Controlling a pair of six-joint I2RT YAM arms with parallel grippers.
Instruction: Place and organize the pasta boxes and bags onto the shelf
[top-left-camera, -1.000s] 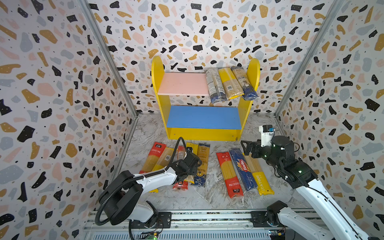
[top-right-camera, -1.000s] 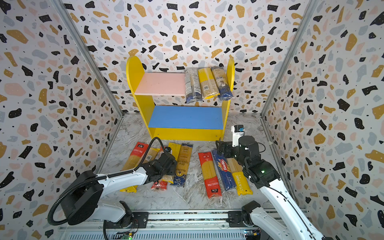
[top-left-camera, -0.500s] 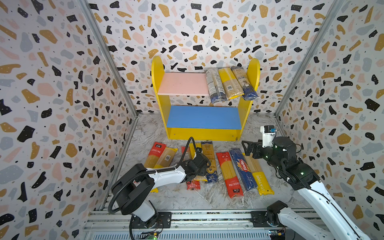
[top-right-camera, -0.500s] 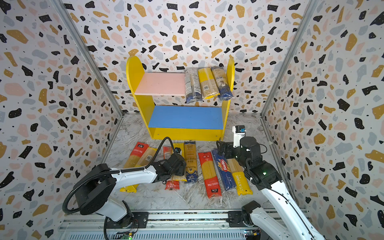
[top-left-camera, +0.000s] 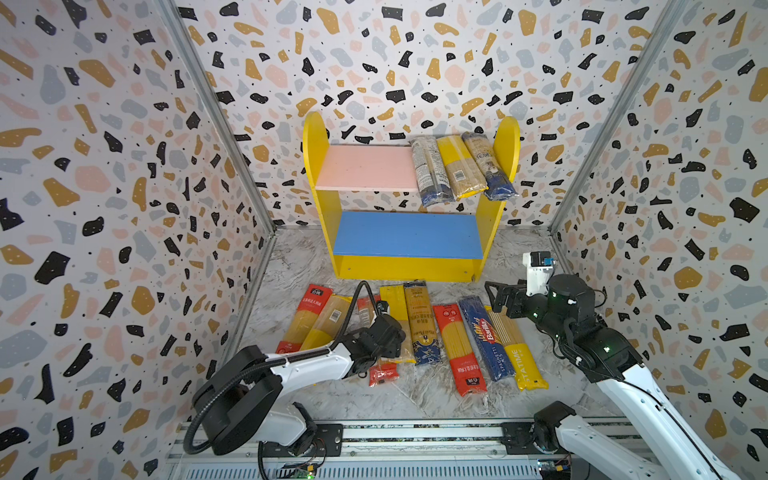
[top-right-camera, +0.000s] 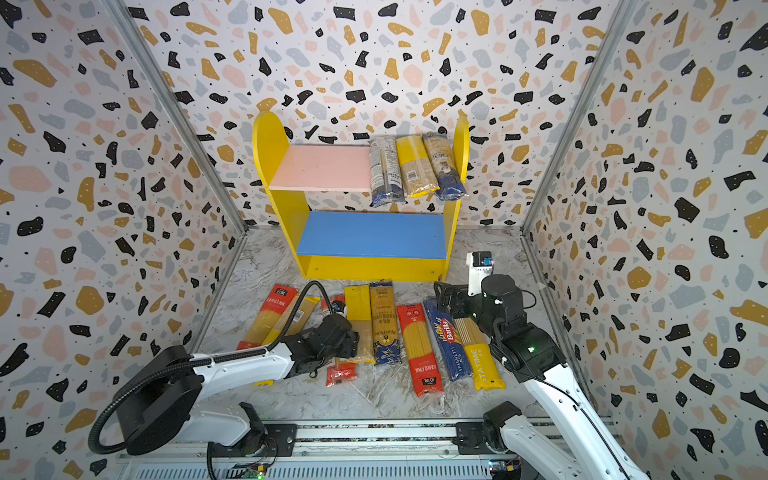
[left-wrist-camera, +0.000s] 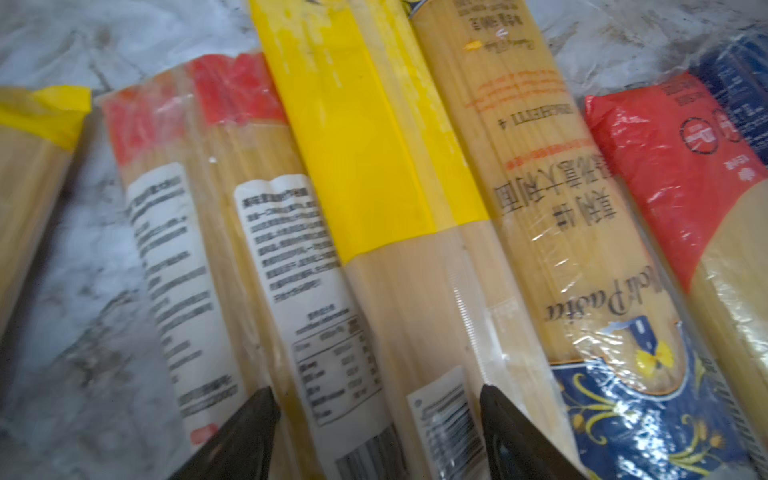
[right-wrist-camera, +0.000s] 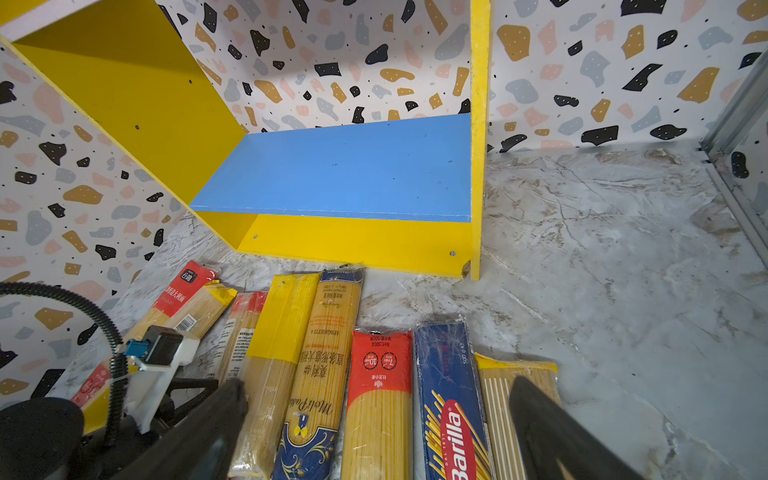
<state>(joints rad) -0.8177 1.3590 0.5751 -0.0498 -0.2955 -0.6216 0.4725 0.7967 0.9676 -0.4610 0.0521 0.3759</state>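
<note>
The red-ended pack lies tight (left-wrist-camera: 350, 292) up against the yellow-ended pack, so I should first pull the red-ended pack clear (left-wrist-camera: 240, 268) with my left gripper, then straddle it alone.
The shelf (top-left-camera: 365, 166) (top-right-camera: 320, 166) stands at the back, and its blue lower board (right-wrist-camera: 353, 166) is bare. Three pasta packs (top-left-camera: 457, 166) lie on the right of the pink upper board. Several more packs lie in a row on the floor, among them the blue Barilla (top-left-camera: 484, 336) (right-wrist-camera: 451, 407) and the yellow STATIME (top-left-camera: 517, 353). My left gripper (top-left-camera: 388, 338) (left-wrist-camera: 374, 390) is open, low over a yellow-ended pack (left-wrist-camera: 374, 166) and a red-ended pack (left-wrist-camera: 232, 174). My right gripper (top-left-camera: 500, 297) (right-wrist-camera: 378, 384) hangs open above the far ends of the Barilla and STATIME packs, holding nothing.
Speckled walls close in the left, right and back. Two packs (top-left-camera: 316, 318) lie at the far left of the row, partly under my left arm's cable. A metal rail (top-left-camera: 415, 432) runs along the front edge. Bare marble floor (right-wrist-camera: 602, 249) shows to the right of the shelf.
My left gripper has slid to the right and then come back left, and the yellow-ended and dark-blue-ended packs have moved toward the red pack. Its jaws have widened. The right arm has barely moved.
</note>
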